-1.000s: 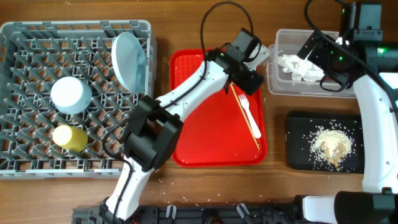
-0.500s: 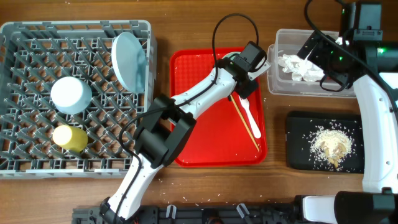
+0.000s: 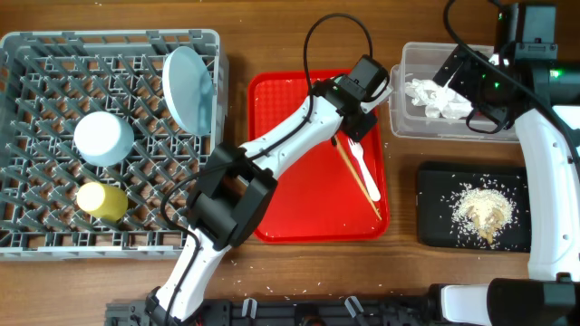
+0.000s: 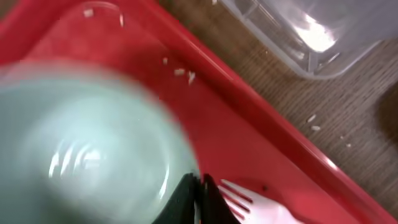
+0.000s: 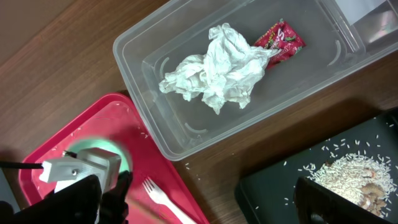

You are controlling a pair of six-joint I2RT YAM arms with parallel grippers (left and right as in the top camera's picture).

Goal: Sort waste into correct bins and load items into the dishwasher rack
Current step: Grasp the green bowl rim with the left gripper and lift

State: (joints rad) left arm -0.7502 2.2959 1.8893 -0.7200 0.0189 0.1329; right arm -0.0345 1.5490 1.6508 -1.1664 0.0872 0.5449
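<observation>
The wooden chopsticks' end (image 3: 340,148) is in my left gripper's fingers beside the bowl. I should open them and take hold of only the pale green bowl's rim (image 4: 186,151) before I lift.
On the red serving tray (image 3: 290,181), my left gripper (image 4: 200,190) is shut on the rim of the pale green bowl (image 4: 93,143), one finger inside and one outside. In the overhead view the arm hides the bowl. The white fork (image 4: 249,202) lies just right of the jaws, beside the wooden chopsticks (image 3: 362,181). My right gripper (image 5: 208,205) hangs open and holds nothing, above the clear tub (image 5: 143,56). The tub contains crumpled tissue (image 5: 217,68) and a red wrapper (image 5: 280,40). Rice (image 3: 480,210) lies on the black tray (image 3: 435,226).
The grey dishwasher rack (image 3: 36,54) at the left holds an upright pale plate (image 3: 188,88), a white bowl (image 3: 102,138) and a yellow cup (image 3: 101,201). Loose rice grains dot the red tray and the wood near the tub.
My left gripper has shifted a little right over the red tray and closed from open onto the green bowl's rim. The right arm has not moved.
</observation>
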